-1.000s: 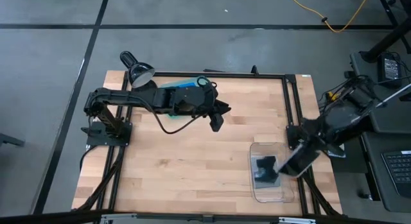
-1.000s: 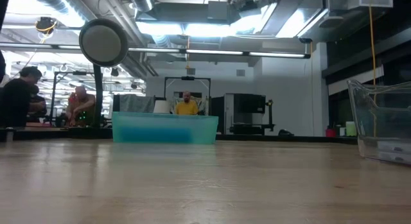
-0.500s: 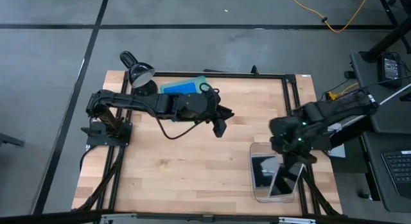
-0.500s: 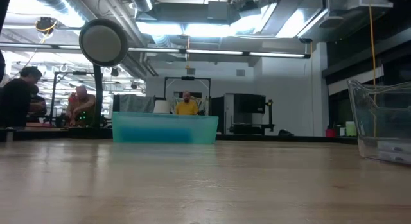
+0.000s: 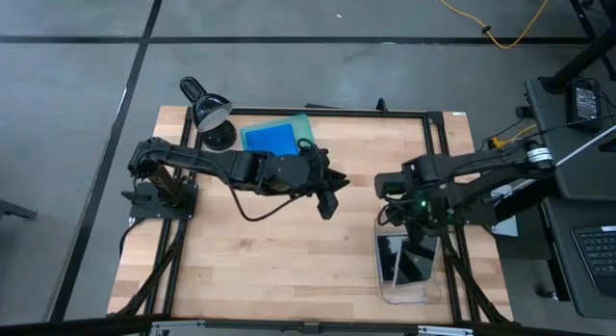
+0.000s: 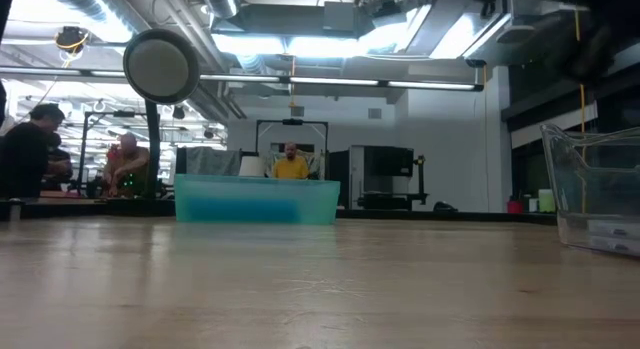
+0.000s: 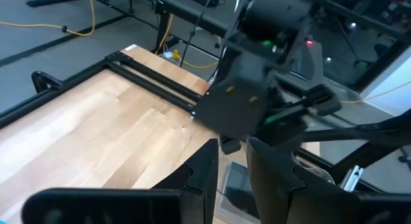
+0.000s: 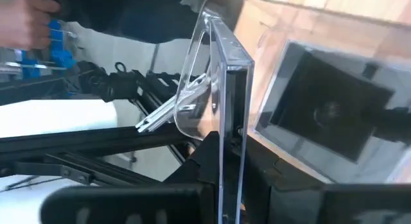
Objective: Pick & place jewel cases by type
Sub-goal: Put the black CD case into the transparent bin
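I should keep lowering the held grey-clear case with my right gripper until its edge rests inside, because it is hanging over the clear tray (image 5: 400, 292), where its own type lies.
A grey-clear jewel case (image 8: 225, 89) is held in my part-open right gripper (image 8: 228, 153), over the clear tray (image 5: 383, 290) at the table's near right; from above the case (image 5: 416, 266) slants over the tray's right half. Another grey-clear case (image 5: 390, 257) with a disc lies flat in that tray. Bright blue cases (image 5: 270, 138) lie in the green tray (image 6: 258, 201) at the far left. My left gripper (image 5: 327, 201) hovers over the table's middle, its fingers (image 7: 207, 176) a narrow gap apart with nothing between them. My right gripper pinches the grey-clear case by its two flat faces, at one edge (image 8: 226, 137), between its two fingers. The fingers slant down from the table's far right side. The case juts out edge-on beyond them, tilted. Whether it touches the clear tray I cannot tell.
A black lamp (image 5: 210, 113) stands at the table's far left corner beside the green tray. A black frame rail (image 5: 431, 153) runs along the right side next to the clear tray. Bare wood (image 5: 269, 249) lies between the two trays. People stand in the room beyond.
My right gripper has swung from the table's right edge toward the left and down over the clear tray, turning as it went, and has carried the grey-clear case with it. My left gripper has drifted a little toward the near edge.
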Controlling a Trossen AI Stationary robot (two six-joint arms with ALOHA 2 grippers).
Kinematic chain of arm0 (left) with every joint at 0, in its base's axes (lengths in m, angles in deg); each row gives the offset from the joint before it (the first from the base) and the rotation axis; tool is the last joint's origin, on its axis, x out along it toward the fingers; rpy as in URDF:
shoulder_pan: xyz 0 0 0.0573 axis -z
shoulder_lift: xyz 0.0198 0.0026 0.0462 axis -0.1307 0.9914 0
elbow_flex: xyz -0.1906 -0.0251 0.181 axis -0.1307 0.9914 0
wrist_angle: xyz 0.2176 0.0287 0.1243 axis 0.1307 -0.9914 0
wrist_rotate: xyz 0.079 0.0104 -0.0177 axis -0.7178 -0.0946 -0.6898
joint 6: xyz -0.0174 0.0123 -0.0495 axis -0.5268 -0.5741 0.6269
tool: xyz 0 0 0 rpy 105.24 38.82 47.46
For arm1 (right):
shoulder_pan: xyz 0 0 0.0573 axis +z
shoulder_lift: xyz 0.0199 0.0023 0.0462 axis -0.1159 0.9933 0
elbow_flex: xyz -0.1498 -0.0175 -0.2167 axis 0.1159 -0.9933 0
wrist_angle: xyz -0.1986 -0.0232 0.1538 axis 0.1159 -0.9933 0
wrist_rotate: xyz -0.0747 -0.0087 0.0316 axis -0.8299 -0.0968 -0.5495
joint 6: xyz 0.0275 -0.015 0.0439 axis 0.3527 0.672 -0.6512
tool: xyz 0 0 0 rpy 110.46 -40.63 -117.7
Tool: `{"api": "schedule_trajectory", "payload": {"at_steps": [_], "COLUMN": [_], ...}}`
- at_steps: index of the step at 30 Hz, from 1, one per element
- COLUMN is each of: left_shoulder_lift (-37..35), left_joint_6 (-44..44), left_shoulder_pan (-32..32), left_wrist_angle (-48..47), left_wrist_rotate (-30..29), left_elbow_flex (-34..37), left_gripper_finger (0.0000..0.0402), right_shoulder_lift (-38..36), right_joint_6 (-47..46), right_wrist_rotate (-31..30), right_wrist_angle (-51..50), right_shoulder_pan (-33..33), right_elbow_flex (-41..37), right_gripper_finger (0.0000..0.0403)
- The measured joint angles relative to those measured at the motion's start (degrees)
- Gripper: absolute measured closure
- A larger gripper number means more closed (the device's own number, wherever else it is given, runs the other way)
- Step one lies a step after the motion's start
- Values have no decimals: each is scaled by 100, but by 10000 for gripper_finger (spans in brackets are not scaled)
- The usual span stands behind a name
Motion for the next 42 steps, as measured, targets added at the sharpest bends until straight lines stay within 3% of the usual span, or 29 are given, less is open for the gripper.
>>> {"api": "schedule_trajectory", "payload": {"at_steps": [8, 19, 33, 42], "left_shoulder_lift": [0, 0, 0, 0], "left_joint_6": [-105, -108, -107, -107], "left_shoulder_pan": [-29, -102, -101, -101], "left_wrist_angle": [2, 2, 7, 8], "left_wrist_rotate": [-59, -97, -94, -93], "left_elbow_flex": [0, 0, 0, 0], "left_gripper_finger": [327, 327, 327, 327], "right_shoulder_lift": [4, 37, 840, 918], "right_joint_6": [-207, -625, -160, -149], "right_wrist_rotate": [157, 223, 471, 318], "right_wrist_angle": [787, 1859, 1923, 1924], "right_shoulder_pan": [-85, -85, -83, -83], "right_elbow_flex": [-857, -1359, -1391, -1391], "right_gripper_finger": [363, 362, 362, 356]}}
